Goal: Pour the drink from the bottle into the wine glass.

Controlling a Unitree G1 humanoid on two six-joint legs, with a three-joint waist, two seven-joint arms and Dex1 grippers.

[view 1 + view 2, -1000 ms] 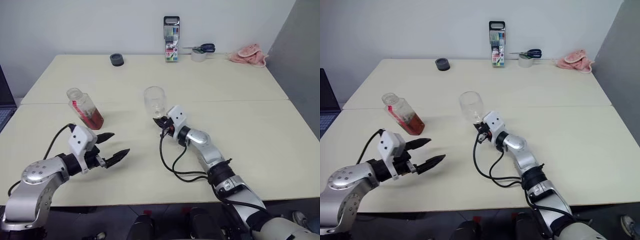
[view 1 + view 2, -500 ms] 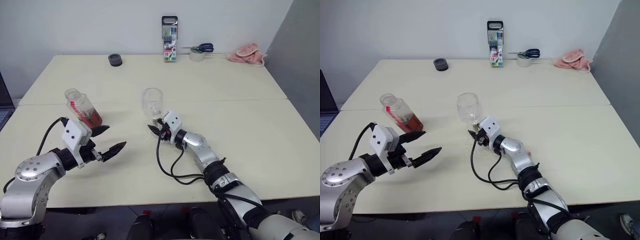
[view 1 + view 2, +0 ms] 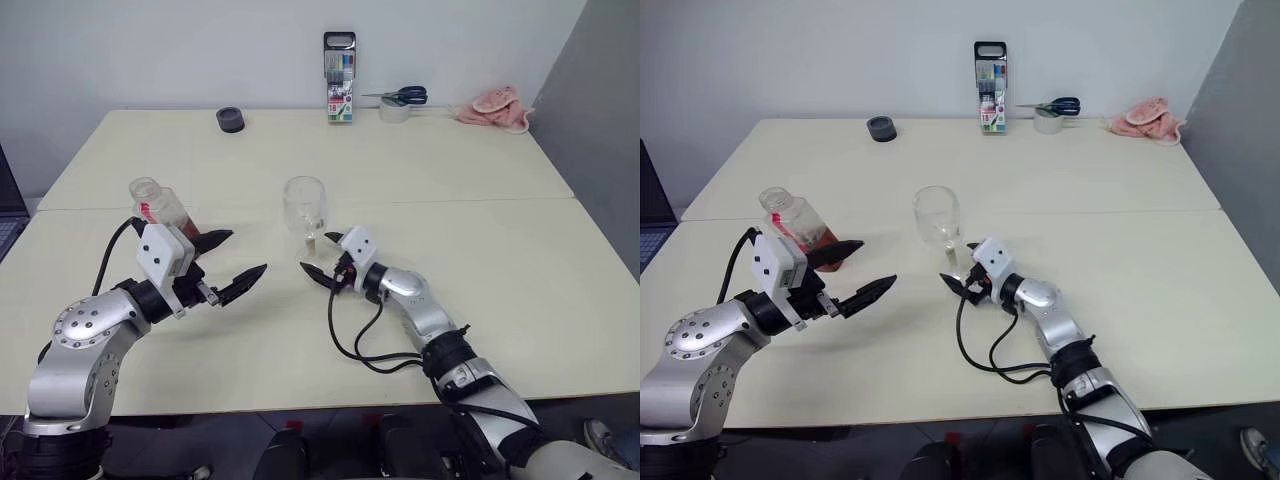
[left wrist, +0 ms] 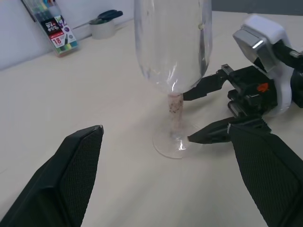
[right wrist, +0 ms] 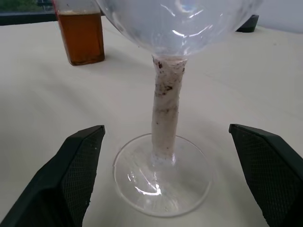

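My left gripper is pointing at the wine glass [image 3: 305, 207], the bottle beside its fingers, so I should pull it back and turn it toward the bottle [image 3: 163, 207] before grasping.
The wine glass [image 3: 305, 204] stands upright and empty near the middle of the table, with specks on its stem [image 5: 165, 113]. My right gripper [image 3: 317, 253] is open and low at the glass's foot, one finger on each side of it and touching nothing. To the left stands the bottle [image 3: 158, 207], holding amber drink [image 5: 81, 35] in its lower part. My left gripper [image 3: 248, 251] hovers open just in front of the bottle and hides part of it. It points across at the glass [image 4: 173, 47] and holds nothing.
Along the far edge stand a marker case [image 3: 340, 78], scissors on a tape roll [image 3: 403, 101], a pink cloth [image 3: 494, 108] and a black round object [image 3: 231, 120]. A seam crosses the table [image 3: 480, 260] behind the glass. A laptop edge [image 3: 648, 200] shows at far left.
My right gripper has opened off the glass stem and drawn back a little; the glass still stands. My left gripper has risen slightly and moved toward the glass, still open.
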